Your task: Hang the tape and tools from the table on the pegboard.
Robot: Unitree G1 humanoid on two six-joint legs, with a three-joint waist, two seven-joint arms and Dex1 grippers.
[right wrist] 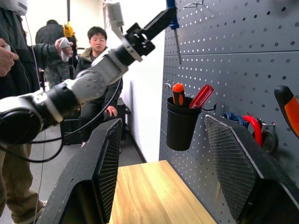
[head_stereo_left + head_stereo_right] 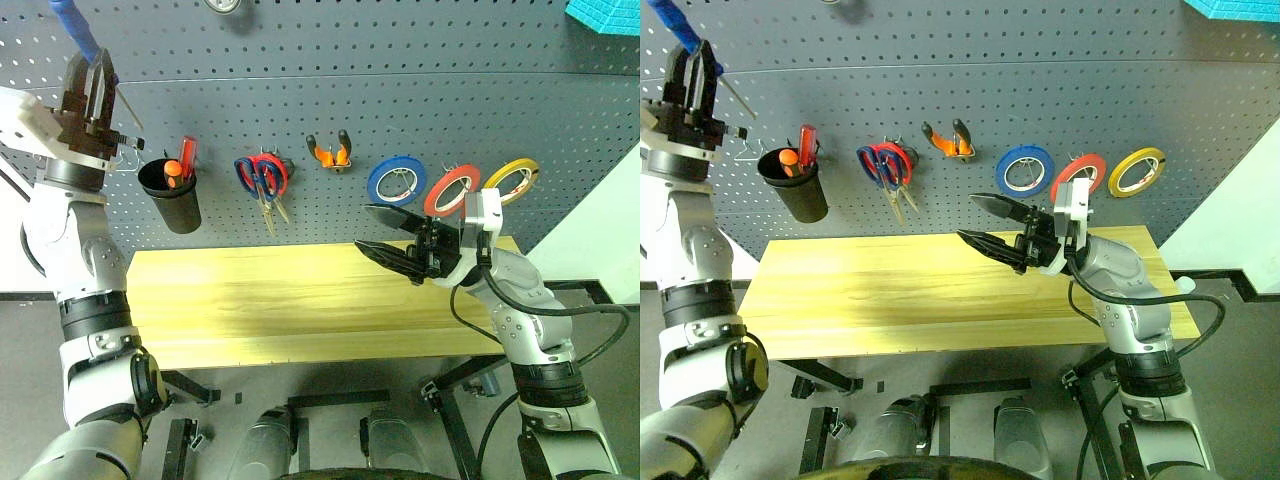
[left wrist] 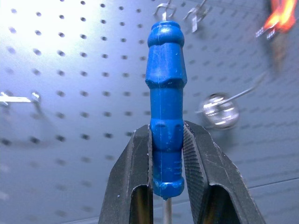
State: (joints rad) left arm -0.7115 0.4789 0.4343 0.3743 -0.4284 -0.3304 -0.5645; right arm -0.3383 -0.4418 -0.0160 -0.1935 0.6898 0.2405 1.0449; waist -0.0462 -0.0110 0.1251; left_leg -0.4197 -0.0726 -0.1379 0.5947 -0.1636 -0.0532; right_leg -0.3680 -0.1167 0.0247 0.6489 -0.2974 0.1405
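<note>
My left gripper should keep lowering the blue screwdriver's metal end (image 2: pixel 133 113), which points down toward the black cup's opening (image 2: pixel 155 178), until that end is inside.
My left gripper (image 2: pixel 98 68) is raised high in front of the pegboard (image 2: pixel 400 90) at the far left, shut on a blue-handled screwdriver (image 3: pixel 166 107). The handle points up and the thin shaft (image 1: pixel 178 44) points down. Its fingers (image 3: pixel 133 177) clamp the handle's lower end. My right gripper (image 2: pixel 365 228) hovers open and empty above the right part of the wooden table (image 2: pixel 280 300). On the board hang the red tape ring (image 2: pixel 451 190), orange-handled pliers (image 2: pixel 330 153) and a bunch of scissors (image 2: pixel 262 180) with red and blue handles.
A black cup (image 2: pixel 172 198) on the board holds a red and an orange screwdriver. A blue roll (image 2: pixel 396 181) and a yellow roll (image 2: pixel 512 180) flank the red ring. Bare hooks (image 3: pixel 163 9) stick out near the blue handle. People (image 1: pixel 96 70) stand beyond the table's left end.
</note>
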